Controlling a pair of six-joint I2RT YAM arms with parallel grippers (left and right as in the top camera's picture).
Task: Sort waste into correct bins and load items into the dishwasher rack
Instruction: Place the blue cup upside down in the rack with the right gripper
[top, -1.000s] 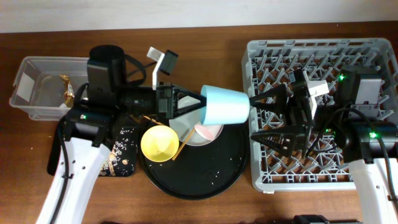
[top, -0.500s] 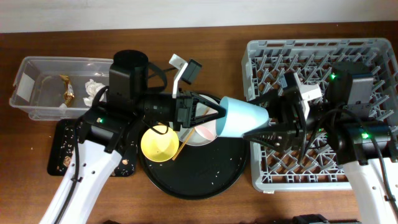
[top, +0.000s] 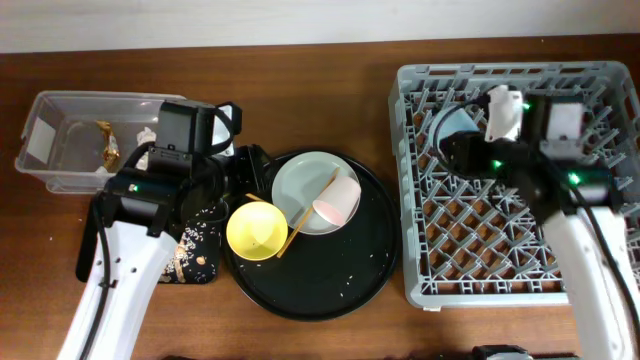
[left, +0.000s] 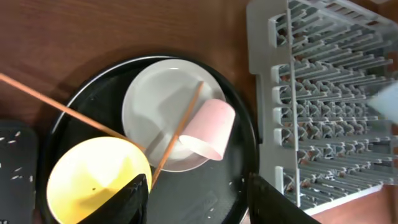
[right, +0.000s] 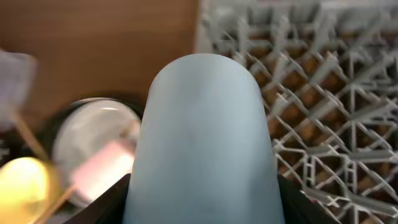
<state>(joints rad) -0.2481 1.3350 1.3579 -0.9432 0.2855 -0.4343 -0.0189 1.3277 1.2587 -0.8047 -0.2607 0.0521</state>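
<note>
My left gripper should move back because it is hanging over the chopstick across the tray's rim (left: 66, 110). My right gripper should set the cup in place first, then pick up that chopstick (top: 253, 197).
My right gripper (top: 458, 145) (right: 202, 205) is shut on the light blue cup (top: 452, 122) (right: 204, 137) and holds it over the back left corner of the grey dishwasher rack (top: 520, 250). My left gripper (top: 252, 172) (left: 199, 202) hangs open and empty over the left part of the round black tray. On that tray lie the yellow bowl (top: 255, 230) (left: 93, 180), the grey-green plate (top: 300, 180) (left: 163, 102), the pink cup on its side, and wooden chopsticks (top: 305, 215) (left: 177, 140).
The clear tub (top: 60, 105) at the far left holds a gold wrapper (top: 107, 145) and a white tissue (top: 148, 138). A shallow black tray (top: 100, 250) with food scraps lies under my left arm. The round black tray (top: 360, 270) reaches almost to the rack's left wall.
The left gripper let go of the light blue cup and drew back to the left. The right gripper closed on the cup and carried it right, over the rack.
</note>
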